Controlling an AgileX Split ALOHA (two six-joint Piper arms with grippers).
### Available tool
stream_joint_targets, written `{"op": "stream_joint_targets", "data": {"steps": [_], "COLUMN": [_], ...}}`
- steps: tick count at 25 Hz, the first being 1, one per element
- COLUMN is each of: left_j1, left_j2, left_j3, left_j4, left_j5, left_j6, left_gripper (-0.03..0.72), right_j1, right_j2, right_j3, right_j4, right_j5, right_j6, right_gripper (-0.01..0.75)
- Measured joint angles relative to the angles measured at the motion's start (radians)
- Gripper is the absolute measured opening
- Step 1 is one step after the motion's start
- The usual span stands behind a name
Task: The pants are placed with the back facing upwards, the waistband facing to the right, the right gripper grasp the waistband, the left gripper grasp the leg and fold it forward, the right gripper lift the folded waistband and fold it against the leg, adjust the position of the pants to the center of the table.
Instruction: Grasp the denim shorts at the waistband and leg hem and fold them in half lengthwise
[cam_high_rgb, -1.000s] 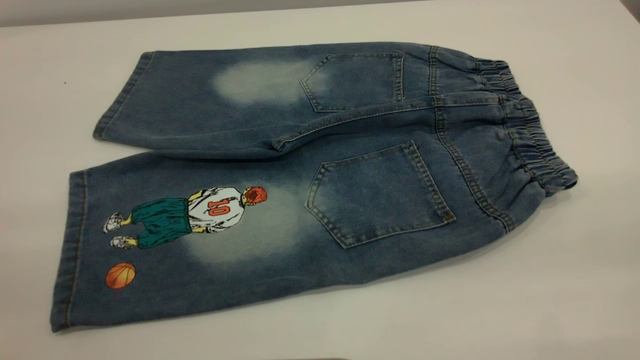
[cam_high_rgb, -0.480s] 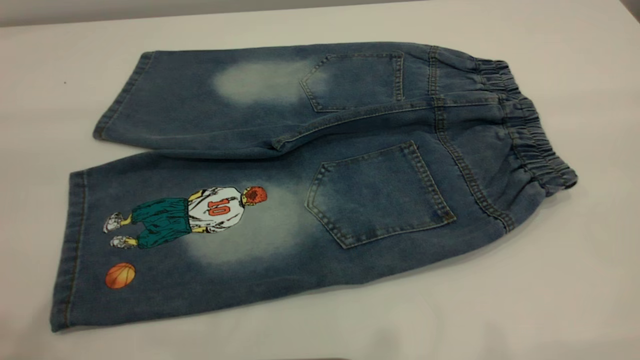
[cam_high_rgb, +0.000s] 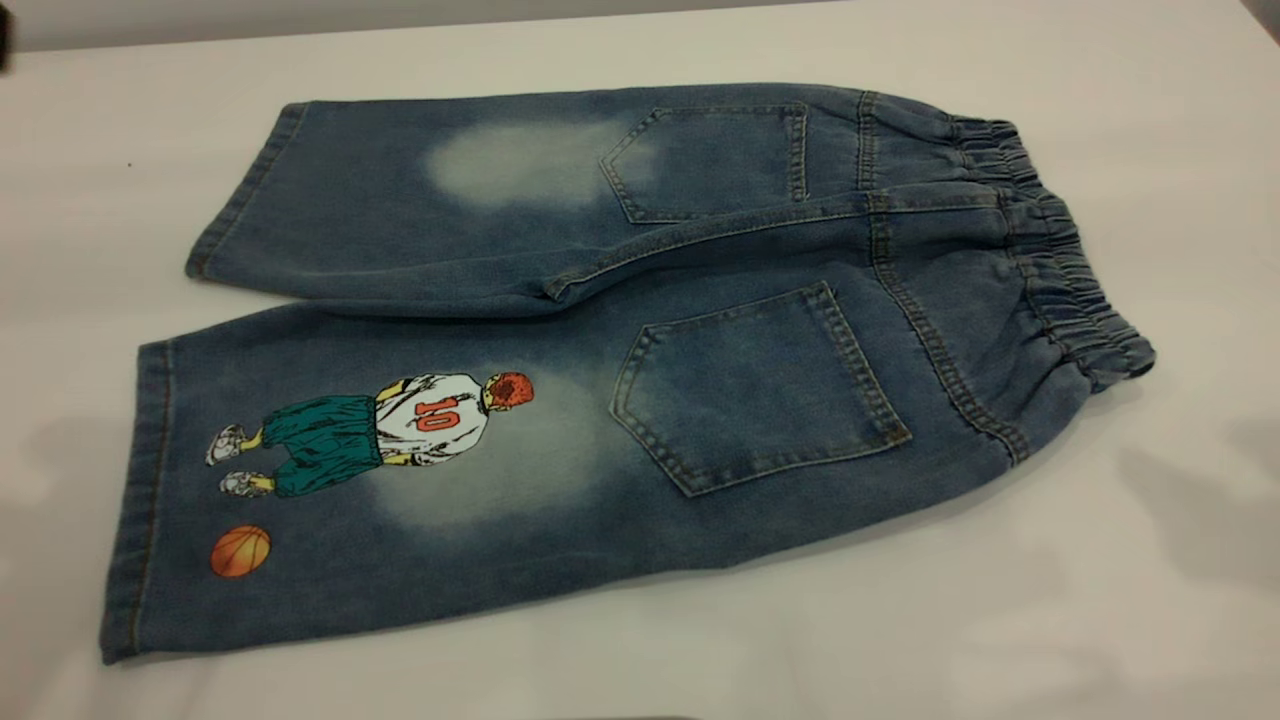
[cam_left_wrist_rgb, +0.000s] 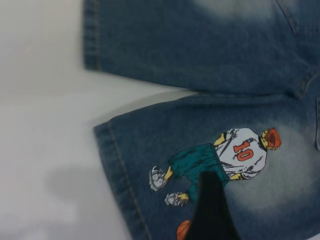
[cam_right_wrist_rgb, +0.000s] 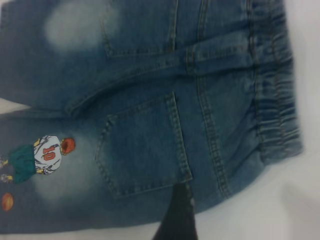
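Observation:
The waistband's near corner (cam_high_rgb: 1116, 350) is flat and has clear tabletop next to it. My right gripper keeps going down toward it until the fingers are on both sides of its edge (cam_high_rgb: 1113, 379) and close.
The pants (cam_high_rgb: 640, 340) lie flat on the table (cam_high_rgb: 1100, 600), back pockets up. The gathered waistband (cam_high_rgb: 1060, 250) is at the right. The leg (cam_high_rgb: 350, 480) with the number 10 player and orange ball is the near one, and its hem points left. Only a sliver of my left gripper shows in the exterior view, at the upper left edge. In the left wrist view, a dark part of my left gripper (cam_left_wrist_rgb: 212, 210) shows over the leg (cam_left_wrist_rgb: 165, 150), by the printed player's shorts. In the right wrist view, a dark part of my right gripper (cam_right_wrist_rgb: 176, 215) shows over the pants' near edge (cam_right_wrist_rgb: 150, 150), below the back pocket. The waistband (cam_right_wrist_rgb: 272, 85) lies off to its side.
Soft shadows lie on the table at the front left (cam_high_rgb: 40, 470) and at the right (cam_high_rgb: 1200, 500). Bare tabletop surrounds the pants on every side.
Shadows have appeared on the table at the left and right of the pants, and a sliver of my left gripper has entered at the upper left edge. The pants have not moved.

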Motion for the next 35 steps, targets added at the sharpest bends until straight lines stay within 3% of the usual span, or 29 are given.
{"op": "stream_joint_targets", "data": {"steps": [10,19,31,35], "left_j1": [0.0,0.0,0.0,0.0], "left_j2": [0.139,0.162,0.162,0.162], "left_j3": [0.0,-0.001,-0.001,-0.001], "left_j4": [-0.319,-0.47,-0.511,-0.513], "left_j5": [-0.035,-0.089,-0.095,-0.095], "left_j6": [0.425,0.609,0.643,0.645], "left_gripper": [0.473,0.473,0.473,0.473], "right_j1": [0.0,0.0,0.0,0.0], "right_j2": [0.465,0.75,0.912,0.928], "right_j3": [0.016,0.001,-0.092,-0.094], "right_j4": [0.517,0.857,0.93,0.937], "right_j5": [-0.141,-0.193,-0.14,-0.115], "right_j6": [-0.491,-0.853,-0.938,-0.945], "right_gripper": [0.586,0.586,0.575,0.457]}}
